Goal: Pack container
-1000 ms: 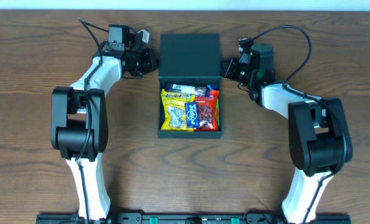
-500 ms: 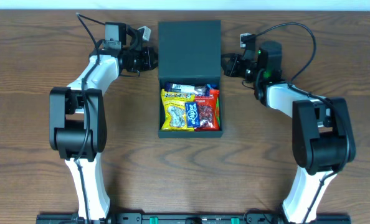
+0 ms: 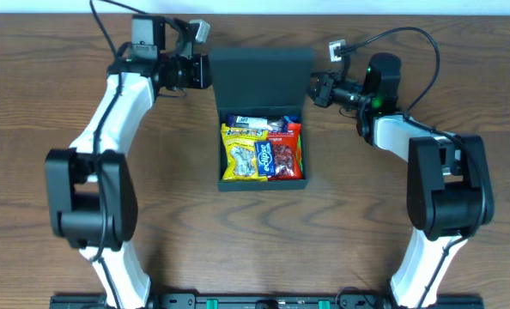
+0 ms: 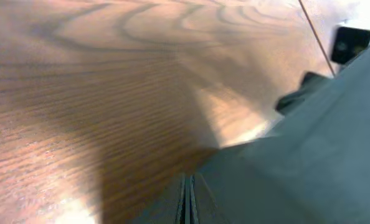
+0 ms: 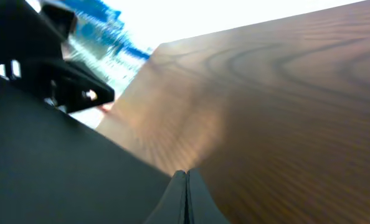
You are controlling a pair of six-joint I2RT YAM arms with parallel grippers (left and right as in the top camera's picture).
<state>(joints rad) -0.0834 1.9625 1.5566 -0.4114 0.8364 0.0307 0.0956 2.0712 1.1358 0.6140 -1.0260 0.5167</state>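
Observation:
The packets (image 3: 262, 157) sit inside the container's rim and away from the lid, so my left gripper should go on pushing the lid over until it closes flat.
The dark teal container (image 3: 220, 154) stands open at the table's middle, with a yellow packet (image 3: 245, 154), a red packet (image 3: 285, 156) and others inside. Its hinged lid (image 3: 262, 77) is tilted up behind it. My left gripper (image 3: 205, 72) is shut, its fingertips against the lid's left edge. My right gripper (image 3: 313, 89) is shut against the lid's right edge. In the left wrist view the closed fingers (image 4: 188, 199) lie beside the lid (image 4: 322, 143). In the right wrist view the closed fingers (image 5: 185, 193) lie beside the lid (image 5: 48, 168).
Wooden table (image 3: 178, 223) all round. The arm bases stand at the front left (image 3: 92, 206) and front right (image 3: 448, 197). Cables run from both wrists near the far table edge.
Both grippers moved toward the far edge and up along the lid's sides. The lid, already open, has swung up and its far edge looks wider in the overhead view.

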